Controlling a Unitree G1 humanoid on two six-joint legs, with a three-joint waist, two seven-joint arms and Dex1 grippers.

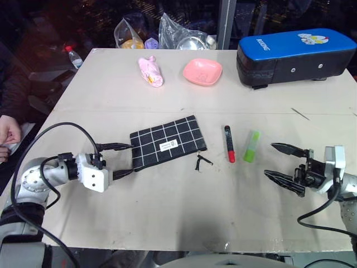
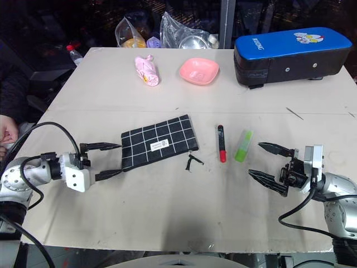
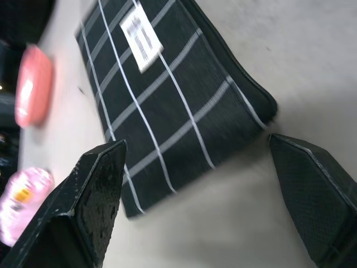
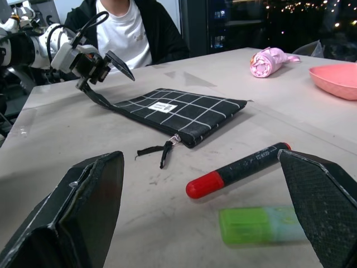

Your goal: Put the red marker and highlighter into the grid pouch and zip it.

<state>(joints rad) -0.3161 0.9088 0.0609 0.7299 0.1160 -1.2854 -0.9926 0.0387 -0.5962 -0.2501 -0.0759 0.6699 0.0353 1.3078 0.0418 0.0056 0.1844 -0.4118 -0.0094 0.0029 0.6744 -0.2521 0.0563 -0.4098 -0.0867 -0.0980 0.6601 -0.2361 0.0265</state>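
The zipper pull (image 1: 201,159) sits at one corner. I expect the grid pouch (image 1: 168,141) will gape wide and swallow the red marker when I push it in.
The grid pouch (image 1: 167,142) lies flat on the table, black with white lines and a small white label, its zipper pull (image 1: 202,162) trailing off one corner. To its right lie the red marker (image 1: 229,143) and then the light-green highlighter (image 1: 252,146), side by side and apart. My left gripper (image 1: 125,159) stands open at the pouch's left end, one finger on each side of that corner, low over the table. My right gripper (image 1: 269,159) hangs open just right of the highlighter, holding nothing. The right wrist view has the marker (image 4: 240,167) and highlighter (image 4: 262,224) lying between its fingers.
A large black case with a blue top (image 1: 295,56) stands at the back right. A pink bowl (image 1: 202,71) and a pink bundle (image 1: 150,71) sit at the back, with plastic bags (image 1: 178,33) behind. A person's hand (image 1: 8,131) rests at the left edge.
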